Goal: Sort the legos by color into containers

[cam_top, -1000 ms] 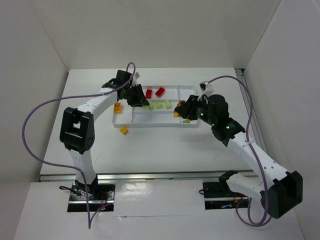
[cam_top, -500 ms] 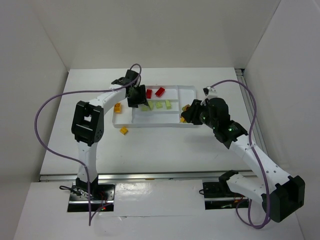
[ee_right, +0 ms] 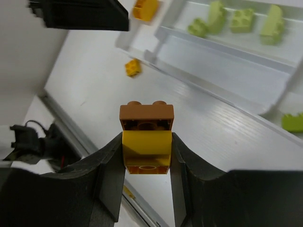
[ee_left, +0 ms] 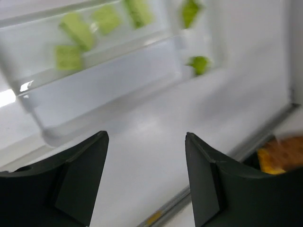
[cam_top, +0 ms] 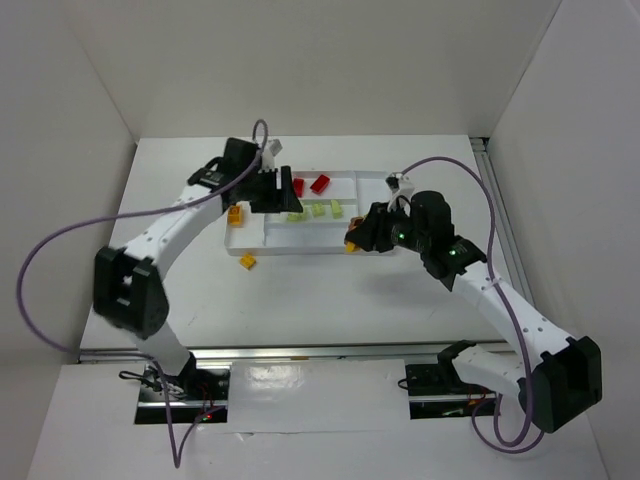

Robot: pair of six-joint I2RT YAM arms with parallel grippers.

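Note:
The yellow brick (ee_right: 147, 147) in my right gripper is still joined to the orange-brown brick (ee_right: 147, 115), so my left gripper should go on coming in before its open fingers close around the orange-brown brick.
My right gripper (ee_right: 147, 142) is shut on a two-colour lego (ee_right: 146, 137), a yellow brick with an orange-brown one stacked on it; in the top view this lego (cam_top: 352, 243) hangs over the front edge of the white tray (cam_top: 310, 250). My left gripper (cam_top: 283, 192) hovers open and empty over the tray's left part, next to two red legos (cam_top: 320, 183). Four light green legos (cam_top: 318, 210) lie in the middle slot. One yellow lego (cam_top: 236, 213) sits in the left section. Another yellow lego (cam_top: 247, 260) lies on the table in front of the tray.
In the left wrist view several green legos (ee_left: 75, 30) lie in a tray slot ahead of the open fingers (ee_left: 90, 161). In the right wrist view a green lego (ee_right: 291, 122) sits in the right section, and the left gripper (ee_right: 80, 14) shows at top left.
The left gripper has opened and risen. The right gripper has shifted slightly left, still holding its lego.

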